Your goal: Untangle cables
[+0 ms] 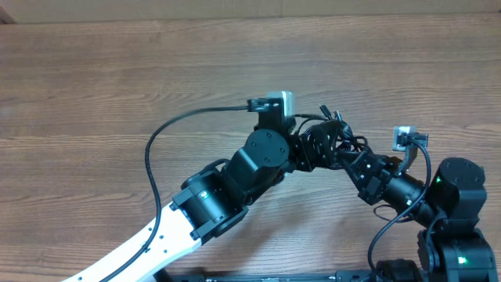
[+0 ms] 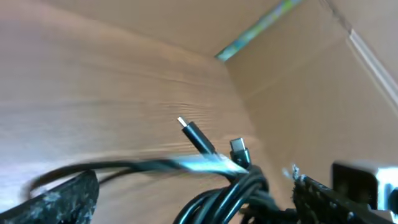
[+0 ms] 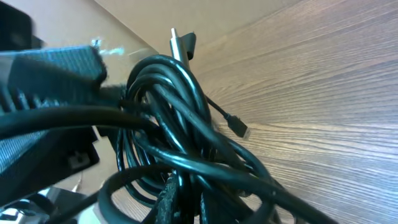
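I should hold the heap of cords (image 2: 239, 188) below the plugs with my left gripper and pull it off my right gripper, because my right gripper is buried in loops of several cords (image 3: 177, 118).
The cables (image 1: 333, 135) are a tangled bunch of thin black cords just right of the table's middle, between my two grippers. In the left wrist view the bunch (image 2: 239, 190) sits between my wide-apart fingers, and two metal-tipped plugs (image 2: 193, 132) (image 2: 239, 149) stick up from it. My left gripper (image 1: 311, 150) (image 2: 193, 186) is open around the bunch. My right gripper (image 1: 352, 163) (image 3: 199, 199) is buried in the loops (image 3: 168, 93) and looks shut on several cords. A small plug (image 3: 238, 127) hangs free over the wood.
The wooden table (image 1: 117, 78) stretches away to the left and back. The left arm's own thicker black cable (image 1: 156, 141) loops out over the table on the left. A cardboard wall (image 2: 311, 81) stands beyond the tangle.
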`<state>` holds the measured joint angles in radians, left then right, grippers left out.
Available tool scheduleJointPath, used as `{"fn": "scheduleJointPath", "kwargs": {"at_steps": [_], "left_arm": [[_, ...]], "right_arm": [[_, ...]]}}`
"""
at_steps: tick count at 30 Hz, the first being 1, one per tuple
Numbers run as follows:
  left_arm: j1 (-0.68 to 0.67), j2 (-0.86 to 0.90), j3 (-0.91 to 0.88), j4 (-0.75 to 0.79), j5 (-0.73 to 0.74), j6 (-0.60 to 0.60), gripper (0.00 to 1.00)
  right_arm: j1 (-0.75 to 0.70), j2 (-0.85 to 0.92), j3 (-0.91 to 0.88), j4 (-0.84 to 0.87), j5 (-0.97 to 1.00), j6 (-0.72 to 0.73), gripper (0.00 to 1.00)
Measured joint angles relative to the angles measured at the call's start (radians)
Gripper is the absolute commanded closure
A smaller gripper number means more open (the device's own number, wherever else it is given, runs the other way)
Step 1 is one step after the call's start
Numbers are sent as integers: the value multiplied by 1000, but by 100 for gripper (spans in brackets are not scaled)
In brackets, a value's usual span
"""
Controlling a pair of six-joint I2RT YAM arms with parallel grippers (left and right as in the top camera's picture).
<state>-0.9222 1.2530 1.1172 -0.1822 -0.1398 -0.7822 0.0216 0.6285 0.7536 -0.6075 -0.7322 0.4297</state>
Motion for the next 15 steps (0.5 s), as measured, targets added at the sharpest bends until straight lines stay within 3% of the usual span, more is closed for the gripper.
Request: {"fn": "scheduleJointPath", "kwargs": {"at_steps": [2, 7, 10, 15], "left_arm": [[0, -16, 0, -8, 0, 103, 0], [0, -101, 1, -66, 0, 404, 21], [0, -132, 2, -142, 0, 575, 23], [0, -135, 2, -204, -11, 723, 27]], "right_arm": [[0, 0, 0, -21, 2, -32, 96], [0, 0, 0, -66, 4, -137, 96], [1, 0, 0, -66, 3, -172, 96], [0, 0, 0, -88, -21, -241, 96]]}}
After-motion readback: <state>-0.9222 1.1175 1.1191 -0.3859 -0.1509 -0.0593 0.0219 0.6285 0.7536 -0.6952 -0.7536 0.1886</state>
